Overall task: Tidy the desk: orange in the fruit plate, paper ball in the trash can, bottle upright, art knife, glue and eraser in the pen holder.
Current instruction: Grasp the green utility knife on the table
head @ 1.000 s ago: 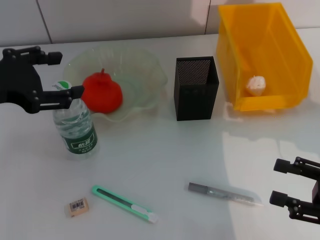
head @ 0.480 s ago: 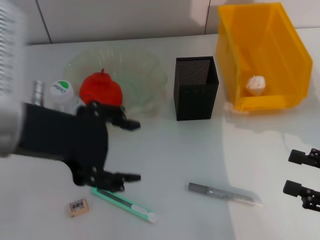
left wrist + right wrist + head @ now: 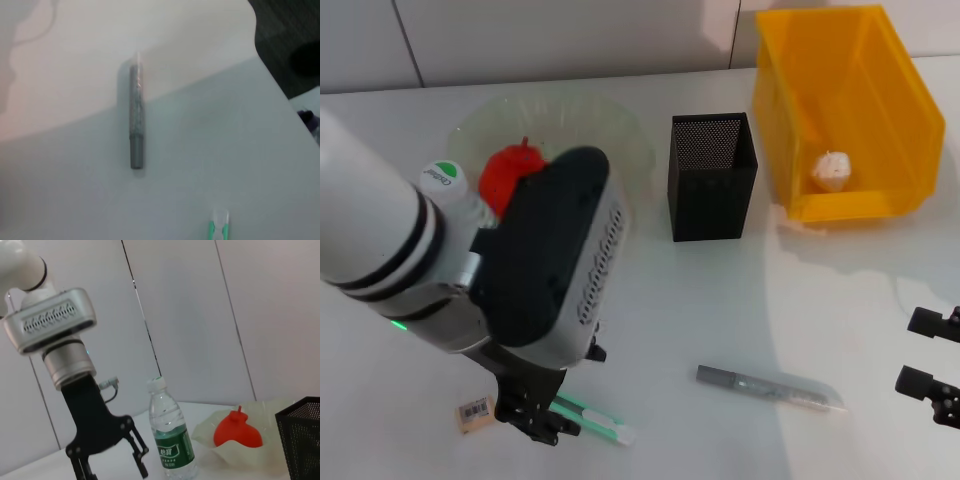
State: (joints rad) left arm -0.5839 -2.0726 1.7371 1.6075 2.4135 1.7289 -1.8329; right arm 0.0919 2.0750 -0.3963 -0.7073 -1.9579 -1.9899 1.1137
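Note:
The green art knife is a long way from my right gripper. Next, my left gripper grabs its end near the eraser and passes the knife across.
My left gripper hangs open over the far, left end of the green art knife, just right of the tan eraser; the right wrist view shows its fingers spread. The grey glue stick lies to the right, also the glue stick. The bottle stands upright, mostly hidden behind my arm apart from its cap. The orange sits in the fruit plate. The paper ball lies inside the trash can. My right gripper is open at the right edge.
The black mesh pen holder stands between the fruit plate and the trash can. My left arm's bulk covers the table's left middle. The table's front edge runs well away from the knife tip.
My left arm has swung from beside the bottle down to the front, over the green art knife. The right gripper has drifted slightly toward the right edge.

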